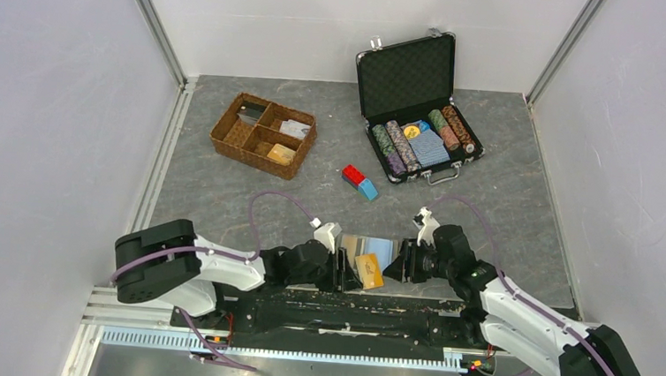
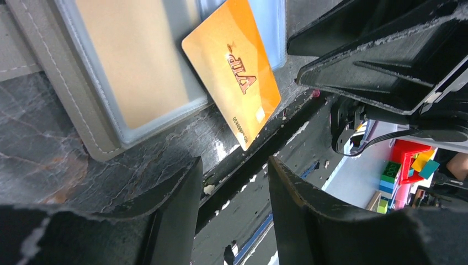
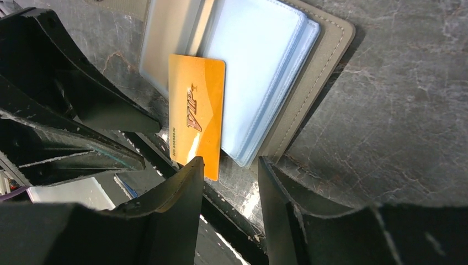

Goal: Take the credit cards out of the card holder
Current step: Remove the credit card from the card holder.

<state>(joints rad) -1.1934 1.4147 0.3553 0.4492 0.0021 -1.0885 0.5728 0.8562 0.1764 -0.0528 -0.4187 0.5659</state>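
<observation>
The orange-gold card's free corner sticks out beyond the card holder toward my left gripper's fingers, so they should pinch the card's corner (image 2: 243, 141) and lift the card clear.
The grey-tan card holder (image 1: 370, 246) lies open on the table just ahead of both arm bases, its stitched edge (image 3: 325, 66) and light blue inner leaves (image 3: 259, 66) showing. I cannot tell whether those leaves hold cards. An orange-gold credit card (image 3: 197, 107) marked VIP lies slanted over the holder's near edge, its end over the table's rim (image 2: 232, 66). My left gripper (image 2: 234, 165) is open just left of the holder, with nothing between its fingers. My right gripper (image 3: 229, 163) is open just right of it, one fingertip (image 3: 190, 165) in front of the card's corner, not gripping it.
A brown wicker tray (image 1: 262, 134) with small items stands at the back left. An open black case (image 1: 419, 114) of poker chips is at the back right. Red and blue blocks (image 1: 359, 181) lie mid-table. The black front rail (image 1: 348, 308) runs just in front of the holder.
</observation>
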